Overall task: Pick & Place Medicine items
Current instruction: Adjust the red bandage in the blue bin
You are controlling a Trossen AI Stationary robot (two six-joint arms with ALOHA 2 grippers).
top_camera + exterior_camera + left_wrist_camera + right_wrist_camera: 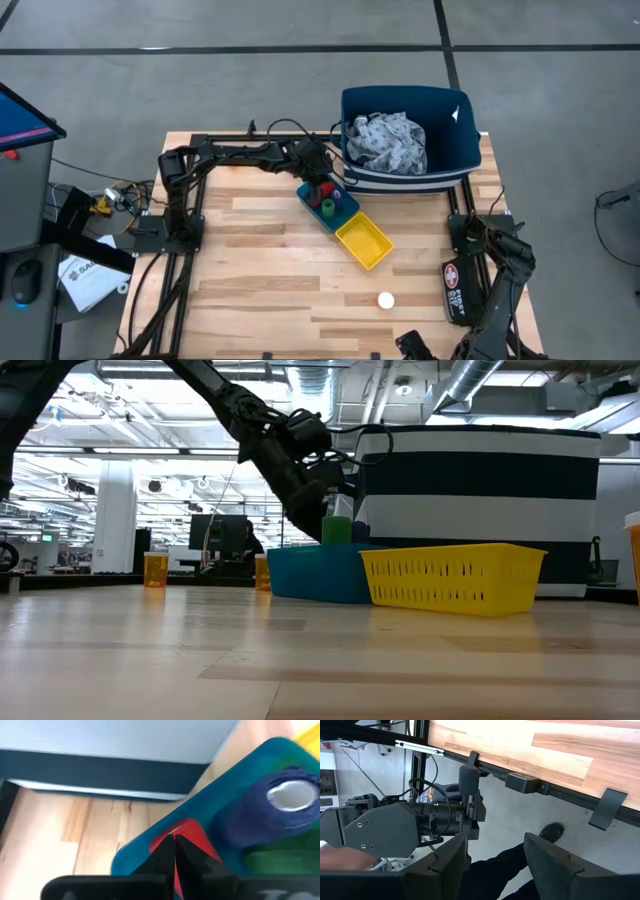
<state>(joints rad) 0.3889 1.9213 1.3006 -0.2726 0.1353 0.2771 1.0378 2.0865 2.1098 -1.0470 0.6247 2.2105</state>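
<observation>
The red roll's top [186, 829] is under my left gripper's shut fingers, so I should open them around the red roll's sides [207, 845] and lay it flat in the blue tray.
A blue tray [318, 212] holds a red roll of bandage wrap [192, 834], a green roll [337, 528] and a dark blue roll with a white core [280, 802]. My left gripper [174, 839] is shut and reaches from the table's left over the tray's far end, its tips right at the red roll. A yellow tray [364, 242] lies against the blue tray's near end. A white-capped pill bottle [386, 299] stands alone near the table's near edge. My right gripper [495, 855] is open, parked beyond the near right corner. My left gripper's shut fingertips [167, 845] point down at the red roll's top [186, 827] in the blue tray. The fingers themselves hide the meeting point, so I cannot tell whether they touch it.
A big blue bin [452, 150] with a grey-blue patterned cloth [390, 140] stands right behind the trays at the far edge. A red-and-black pouch [457, 288] lies by the right arm's base. Two orange containers [155, 568] stand far off in the low view.
</observation>
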